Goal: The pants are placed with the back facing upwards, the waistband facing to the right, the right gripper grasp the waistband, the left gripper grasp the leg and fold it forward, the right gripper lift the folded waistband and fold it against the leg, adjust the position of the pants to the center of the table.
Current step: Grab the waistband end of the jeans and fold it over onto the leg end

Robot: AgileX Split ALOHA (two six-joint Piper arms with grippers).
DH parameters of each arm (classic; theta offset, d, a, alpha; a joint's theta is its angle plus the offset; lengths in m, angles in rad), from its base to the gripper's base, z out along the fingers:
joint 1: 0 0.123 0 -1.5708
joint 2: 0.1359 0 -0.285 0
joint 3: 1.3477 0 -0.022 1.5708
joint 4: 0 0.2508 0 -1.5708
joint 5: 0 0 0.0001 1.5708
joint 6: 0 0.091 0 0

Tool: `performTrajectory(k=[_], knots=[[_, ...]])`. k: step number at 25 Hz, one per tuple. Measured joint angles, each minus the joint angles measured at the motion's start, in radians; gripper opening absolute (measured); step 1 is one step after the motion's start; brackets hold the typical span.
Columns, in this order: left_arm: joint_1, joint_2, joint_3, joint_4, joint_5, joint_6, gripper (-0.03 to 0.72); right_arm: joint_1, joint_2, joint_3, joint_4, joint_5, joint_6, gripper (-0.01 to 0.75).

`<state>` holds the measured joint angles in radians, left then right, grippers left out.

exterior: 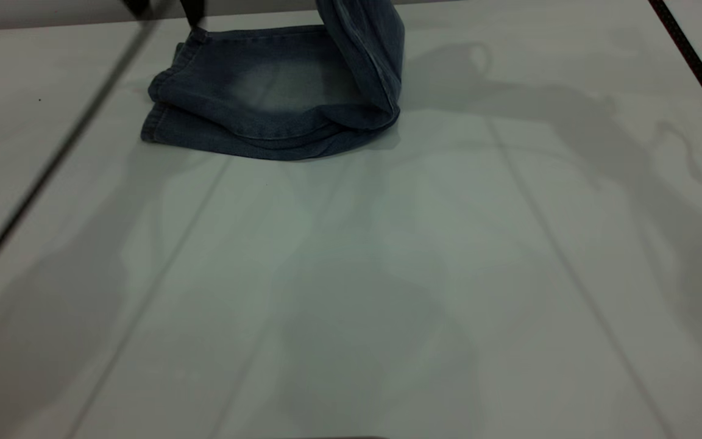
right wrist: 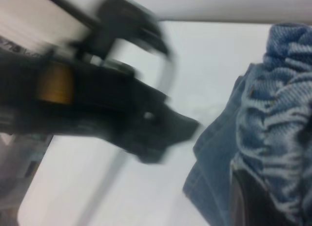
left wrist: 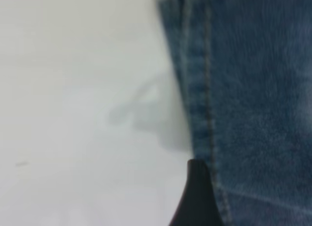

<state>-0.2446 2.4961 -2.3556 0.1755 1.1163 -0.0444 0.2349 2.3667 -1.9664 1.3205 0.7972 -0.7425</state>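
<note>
The ruched waistband (right wrist: 279,121) is raised and the leg lies flat. I keep my right gripper moving toward the stitched hem (exterior: 171,72) and let go of the waistband there.
The pants (exterior: 278,97) lie folded lengthwise at the far side of the table (exterior: 351,274), with a pale patch on top. Their right part rises steeply and leaves the exterior view at the top. In the right wrist view the ruched waistband (right wrist: 278,113) hangs from my right gripper (right wrist: 265,192), shut on it, with one dark finger (right wrist: 248,204) under the gathers. My left gripper (exterior: 194,15) sits at the far left corner of the leg (exterior: 186,67). In the left wrist view one black finger (left wrist: 195,201) lies beside the stitched hem (left wrist: 197,89), and the other is out of view.
A dark strip (exterior: 52,164) crosses the table diagonally at the left and a black band (exterior: 698,67) runs along the far right. The left arm (right wrist: 112,109) shows blurred in the right wrist view, beside the hanging denim. Arm shadows fall over the white tabletop.
</note>
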Motion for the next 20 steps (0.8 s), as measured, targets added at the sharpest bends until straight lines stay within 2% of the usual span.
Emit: performTrajectory(k=[3,12,17,20], knots=[[0.0,-0.055,-0.046,0.026,0.047,0.001,0.525,0.015,0.007,0.0,0.003,-0.036,-0.014,0.087],[0.0,-0.141,-0.084,0.036,0.051,0.004,0.525,0.091,0.134,-0.001,0.045,-0.088,-0.094,0.087],[0.0,-0.149,-0.085,0.031,0.051,0.004,0.525,0.142,0.207,-0.001,0.228,-0.106,-0.243,0.09],[0.0,-0.149,-0.085,0.014,0.051,0.008,0.525,0.166,0.227,-0.001,0.364,-0.075,-0.339,0.115]])
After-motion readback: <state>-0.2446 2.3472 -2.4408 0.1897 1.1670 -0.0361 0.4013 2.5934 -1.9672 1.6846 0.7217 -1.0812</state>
